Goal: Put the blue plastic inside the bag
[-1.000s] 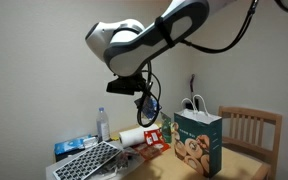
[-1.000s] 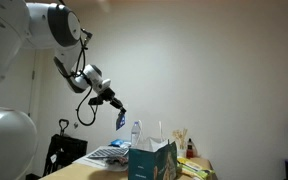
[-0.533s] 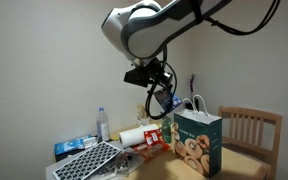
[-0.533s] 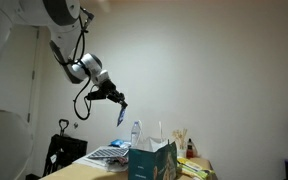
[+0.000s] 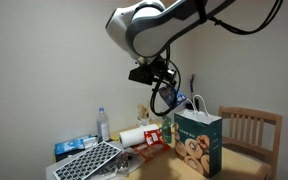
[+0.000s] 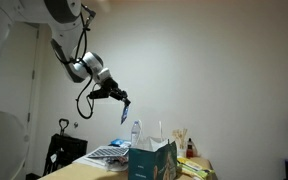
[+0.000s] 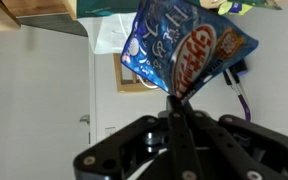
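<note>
The blue plastic (image 6: 125, 112) hangs free above the level of the bag's rim. My gripper keeps going toward the bag's open top (image 5: 199, 115) and lets go over it.
My gripper (image 7: 177, 98) is shut on the blue plastic snack packet (image 7: 169, 45), pinching its edge; the packet has white and orange print. In both exterior views the gripper (image 5: 167, 84) (image 6: 123, 99) holds the packet (image 5: 172, 99) (image 6: 123, 113) high in the air, hanging down. The teal-green paper bag (image 5: 197, 141) with cookie pictures and white loop handles stands upright on the table, below and to the side of the packet. It also shows in an exterior view (image 6: 152, 160). The packet is above the level of the bag's handles and apart from them.
A water bottle (image 5: 103, 124) (image 6: 135, 132), a white cylinder (image 5: 132, 136), red-and-white snack packets (image 5: 156, 134) and a grey gridded tray (image 5: 88, 160) crowd the table beside the bag. A wooden chair (image 5: 252, 127) stands behind the bag. The wall is close behind.
The gripper has risen and moved sideways toward the bag with the blue packet in it. The bag and table items have not moved.
</note>
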Robot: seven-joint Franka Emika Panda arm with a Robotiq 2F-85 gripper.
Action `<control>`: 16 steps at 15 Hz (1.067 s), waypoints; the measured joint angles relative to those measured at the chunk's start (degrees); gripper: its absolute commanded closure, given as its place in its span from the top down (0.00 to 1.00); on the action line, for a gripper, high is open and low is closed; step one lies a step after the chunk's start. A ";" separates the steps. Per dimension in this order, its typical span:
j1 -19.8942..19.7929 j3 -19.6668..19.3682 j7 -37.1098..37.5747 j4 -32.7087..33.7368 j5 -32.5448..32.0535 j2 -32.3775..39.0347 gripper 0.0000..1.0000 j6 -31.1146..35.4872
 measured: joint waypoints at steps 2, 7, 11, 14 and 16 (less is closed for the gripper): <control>-1.71 0.71 0.27 0.06 -0.87 -1.48 0.01 -2.41; -5.79 1.63 1.14 -0.64 -1.10 -4.84 0.01 -5.57; -9.34 1.55 7.46 -2.01 -1.10 -5.76 0.01 -5.00; -11.51 1.39 10.23 -3.00 -1.10 -5.93 0.01 -3.51; -12.57 1.32 11.36 -3.45 -1.10 -5.98 0.01 -2.48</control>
